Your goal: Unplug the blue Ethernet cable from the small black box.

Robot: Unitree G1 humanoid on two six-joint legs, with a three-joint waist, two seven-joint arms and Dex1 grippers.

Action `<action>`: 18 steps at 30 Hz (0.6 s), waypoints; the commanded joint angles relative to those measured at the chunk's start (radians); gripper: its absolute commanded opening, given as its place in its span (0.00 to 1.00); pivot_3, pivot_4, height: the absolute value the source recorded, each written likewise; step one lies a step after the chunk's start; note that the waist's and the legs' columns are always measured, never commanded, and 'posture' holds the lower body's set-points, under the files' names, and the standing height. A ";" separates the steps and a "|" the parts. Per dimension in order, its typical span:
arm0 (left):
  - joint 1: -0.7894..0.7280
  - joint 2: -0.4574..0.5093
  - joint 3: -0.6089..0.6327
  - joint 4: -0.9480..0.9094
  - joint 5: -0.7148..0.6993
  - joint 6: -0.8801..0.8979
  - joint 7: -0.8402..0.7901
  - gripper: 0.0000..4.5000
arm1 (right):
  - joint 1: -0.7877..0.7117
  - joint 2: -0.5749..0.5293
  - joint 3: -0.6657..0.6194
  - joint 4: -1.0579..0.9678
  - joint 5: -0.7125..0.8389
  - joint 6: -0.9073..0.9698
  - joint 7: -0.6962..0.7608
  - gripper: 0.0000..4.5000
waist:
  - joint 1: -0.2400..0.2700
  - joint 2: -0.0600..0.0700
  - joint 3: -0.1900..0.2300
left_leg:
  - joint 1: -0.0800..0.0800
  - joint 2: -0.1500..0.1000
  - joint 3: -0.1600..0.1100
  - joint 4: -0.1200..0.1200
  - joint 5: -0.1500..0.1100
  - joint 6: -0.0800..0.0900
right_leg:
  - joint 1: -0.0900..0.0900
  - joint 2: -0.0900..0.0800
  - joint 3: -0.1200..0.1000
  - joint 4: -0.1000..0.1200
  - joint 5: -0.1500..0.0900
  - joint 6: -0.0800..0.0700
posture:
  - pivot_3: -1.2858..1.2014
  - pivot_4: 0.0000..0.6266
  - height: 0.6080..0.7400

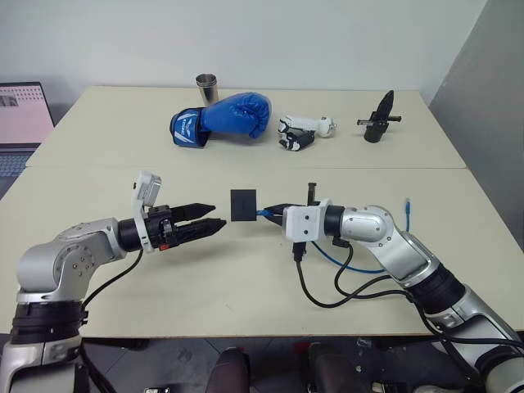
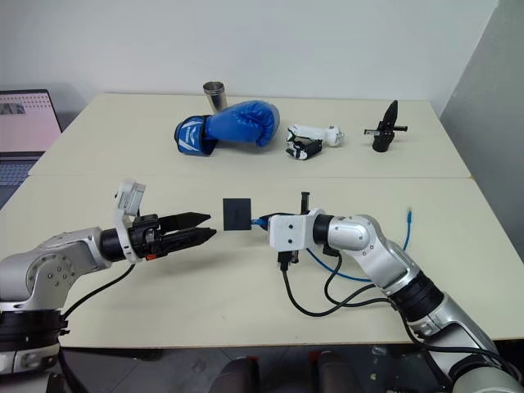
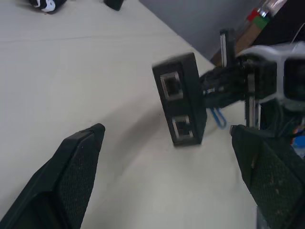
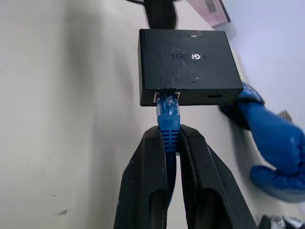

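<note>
The small black box would come along if I pulled on the plug (image 1: 259, 213) now, as it hangs from the blue plug (image 1: 266, 213) in my right gripper and my left gripper is still open beside it.
The small black box (image 1: 244, 205) stands on edge a little above the table, hanging from the plug of the blue Ethernet cable (image 4: 167, 119). My right gripper (image 1: 274, 213) is shut on the blue boot of that plug, just to the right of the box (image 4: 188, 67). The rest of the cable (image 1: 360, 264) loops under my right arm, and its free end (image 1: 407, 205) lies on the table to the right. My left gripper (image 1: 218, 215) is open and points at the box from the left, a short gap away. Two empty ports on the box (image 3: 181, 105) face it.
At the back of the table lie a blue boxing glove (image 1: 225, 117), a metal cup (image 1: 206, 88), a white and black object (image 1: 303, 131) and a black clip-like tool (image 1: 379, 119). A laptop (image 1: 20, 115) stands at the far left. Thick black cables (image 1: 344, 291) trail under my right arm.
</note>
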 commanded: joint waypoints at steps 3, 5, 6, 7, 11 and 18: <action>-0.043 -0.024 0.008 -0.013 -0.068 0.067 0.000 1.00 | -0.040 0.017 -0.043 -0.029 -0.023 -0.071 0.019 0.02 | 0.000 0.000 0.000 | 0.000 0.000 0.000 0.000 0.000 0.000 | 0.000 0.000 0.000 0.000 0.000 0.000 | 0.52 0.24 1.00; -0.043 -0.030 -0.003 -0.020 -0.073 0.077 -0.011 1.00 | -0.040 0.022 -0.047 -0.032 -0.029 -0.071 0.022 0.02 | 0.004 0.000 0.000 | 0.000 0.000 0.000 0.000 0.000 0.000 | 0.000 0.000 0.000 0.000 0.000 0.000 | 0.52 0.24 1.00; -0.042 -0.032 -0.005 -0.023 -0.076 0.082 -0.015 1.00 | -0.038 0.025 -0.050 -0.033 -0.031 -0.068 0.021 0.02 | 0.004 0.000 0.000 | 0.000 0.000 0.000 0.000 0.000 0.000 | 0.000 0.000 0.000 0.000 0.000 0.000 | 0.52 0.24 1.00; -0.042 -0.034 -0.005 -0.023 -0.078 0.086 -0.016 1.00 | -0.037 0.027 -0.054 -0.034 -0.034 -0.066 0.021 0.02 | 0.004 0.000 0.000 | 0.000 0.000 0.000 0.000 0.000 0.000 | 0.000 0.000 0.000 0.000 0.000 0.000 | 0.52 0.24 1.00; -0.054 -0.047 0.009 0.002 -0.092 0.099 -0.006 1.00 | -0.033 0.031 -0.065 -0.039 -0.043 -0.065 0.021 0.02 | 0.006 0.000 0.000 | 0.000 0.000 0.000 0.000 0.000 0.000 | 0.000 -0.001 0.000 0.000 0.000 0.000 | 0.52 0.24 1.00; -0.063 -0.046 -0.004 0.007 -0.102 0.123 -0.029 0.69 | -0.035 0.054 -0.085 -0.038 -0.065 -0.093 -0.001 0.02 | 0.006 0.000 0.000 | 0.000 0.000 0.000 0.001 0.000 0.000 | 0.000 -0.001 0.000 0.000 0.000 -0.001 | 0.52 0.24 1.00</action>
